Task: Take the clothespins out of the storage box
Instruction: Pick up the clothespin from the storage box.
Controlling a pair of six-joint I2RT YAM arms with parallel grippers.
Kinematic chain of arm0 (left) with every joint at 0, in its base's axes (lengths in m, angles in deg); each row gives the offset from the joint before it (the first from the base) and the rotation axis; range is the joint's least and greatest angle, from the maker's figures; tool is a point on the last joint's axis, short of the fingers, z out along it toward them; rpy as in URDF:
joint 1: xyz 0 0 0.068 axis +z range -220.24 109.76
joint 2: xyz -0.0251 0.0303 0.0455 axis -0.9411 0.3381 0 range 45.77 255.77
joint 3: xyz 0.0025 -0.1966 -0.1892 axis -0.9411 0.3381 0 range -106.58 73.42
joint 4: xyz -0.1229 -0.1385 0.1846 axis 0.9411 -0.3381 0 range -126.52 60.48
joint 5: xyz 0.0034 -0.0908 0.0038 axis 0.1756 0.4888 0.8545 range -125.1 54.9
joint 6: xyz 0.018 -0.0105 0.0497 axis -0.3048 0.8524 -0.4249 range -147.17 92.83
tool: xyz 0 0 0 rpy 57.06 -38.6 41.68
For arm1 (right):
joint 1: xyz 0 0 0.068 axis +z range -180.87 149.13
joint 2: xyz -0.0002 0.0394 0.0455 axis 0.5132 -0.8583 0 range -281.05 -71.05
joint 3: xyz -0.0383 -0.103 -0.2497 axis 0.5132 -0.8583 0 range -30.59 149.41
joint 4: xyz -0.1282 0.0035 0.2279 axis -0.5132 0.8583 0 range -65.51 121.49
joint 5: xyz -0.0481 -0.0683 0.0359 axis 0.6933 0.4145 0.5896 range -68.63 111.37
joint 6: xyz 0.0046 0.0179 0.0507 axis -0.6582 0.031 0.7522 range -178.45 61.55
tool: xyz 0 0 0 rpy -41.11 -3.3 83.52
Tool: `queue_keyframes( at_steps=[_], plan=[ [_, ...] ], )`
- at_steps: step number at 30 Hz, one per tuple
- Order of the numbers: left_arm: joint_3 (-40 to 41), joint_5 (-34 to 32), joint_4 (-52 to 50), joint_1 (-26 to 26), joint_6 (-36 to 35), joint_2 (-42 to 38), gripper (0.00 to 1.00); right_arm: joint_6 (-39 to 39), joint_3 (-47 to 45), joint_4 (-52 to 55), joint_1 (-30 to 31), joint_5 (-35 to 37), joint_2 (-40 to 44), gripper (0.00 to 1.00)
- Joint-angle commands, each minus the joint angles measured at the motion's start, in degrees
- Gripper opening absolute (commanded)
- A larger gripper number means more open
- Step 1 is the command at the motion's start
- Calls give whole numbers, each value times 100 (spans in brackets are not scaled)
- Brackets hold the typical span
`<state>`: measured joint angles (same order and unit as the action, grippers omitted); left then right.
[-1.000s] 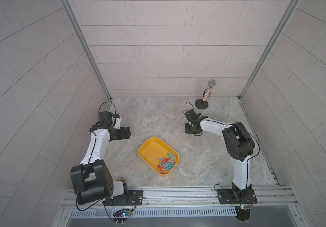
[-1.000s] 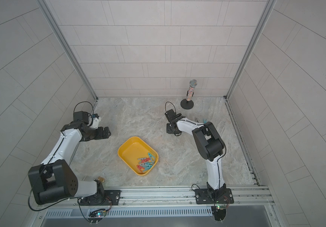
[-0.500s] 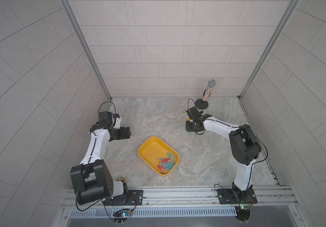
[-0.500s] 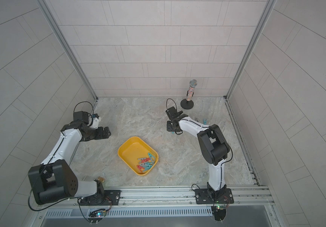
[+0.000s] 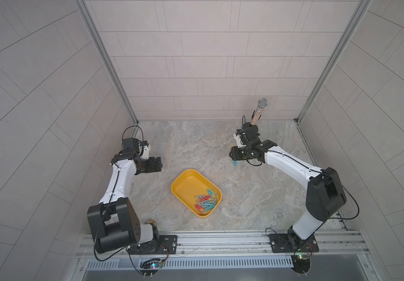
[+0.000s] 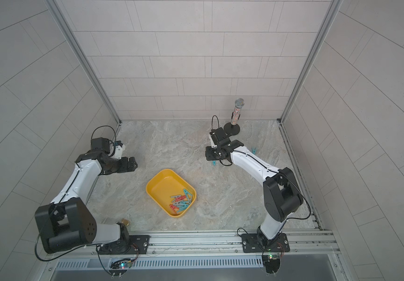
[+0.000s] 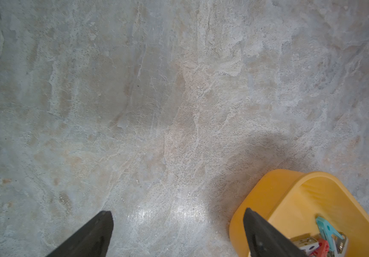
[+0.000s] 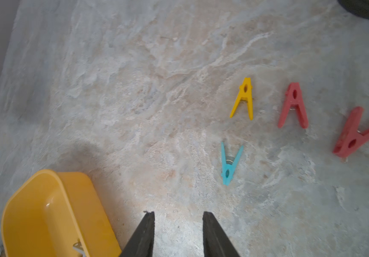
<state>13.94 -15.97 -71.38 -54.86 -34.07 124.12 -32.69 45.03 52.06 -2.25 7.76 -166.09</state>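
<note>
My right gripper is open and a grey clothespin's end (image 5: 197,195) sticks out of the heap, so it should keep moving toward the storage box (image 5: 190,187) and close on that end.
The yellow storage box (image 5: 179,180) (image 6: 154,181) lies mid-floor, with several teal, red and grey clothespins (image 5: 205,202) (image 6: 181,202) heaped at its near end. Four more clothespins lie on the floor in the right wrist view: a yellow one (image 8: 243,98), two red ones (image 8: 293,104) (image 8: 354,135) and a teal one (image 8: 229,164). My right gripper (image 8: 178,214) (image 5: 233,153) hangs over that patch, open and holding nothing. My left gripper (image 7: 177,213) (image 5: 158,164) stands wide open left of the box (image 7: 290,195), over bare floor.
A glittery microphone on a round black stand (image 6: 232,127) (image 5: 259,112) stands at the back right, just behind my right wrist. Another teal clothespin (image 6: 254,150) lies right of my right forearm. Tiled walls close in the floor on three sides.
My right arm's elbow has swung right and toward the front rail, while its gripper stayed near the same spot. The left arm has not moved.
</note>
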Motion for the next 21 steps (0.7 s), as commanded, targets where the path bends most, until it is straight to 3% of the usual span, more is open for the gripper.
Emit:
queue_keyframes(
  at_steps=[1,12,21],
  plan=[
    [-107,13,-30,44,28,9,100,-606,-6,235,320,-484,203,39],
    [-108,3,-32,44,22,41,100,-2315,529,972,1969,-902,-252,38],
    [-107,-5,-32,45,22,41,100,-2507,984,955,2759,-842,-1191,37]
  ],
)
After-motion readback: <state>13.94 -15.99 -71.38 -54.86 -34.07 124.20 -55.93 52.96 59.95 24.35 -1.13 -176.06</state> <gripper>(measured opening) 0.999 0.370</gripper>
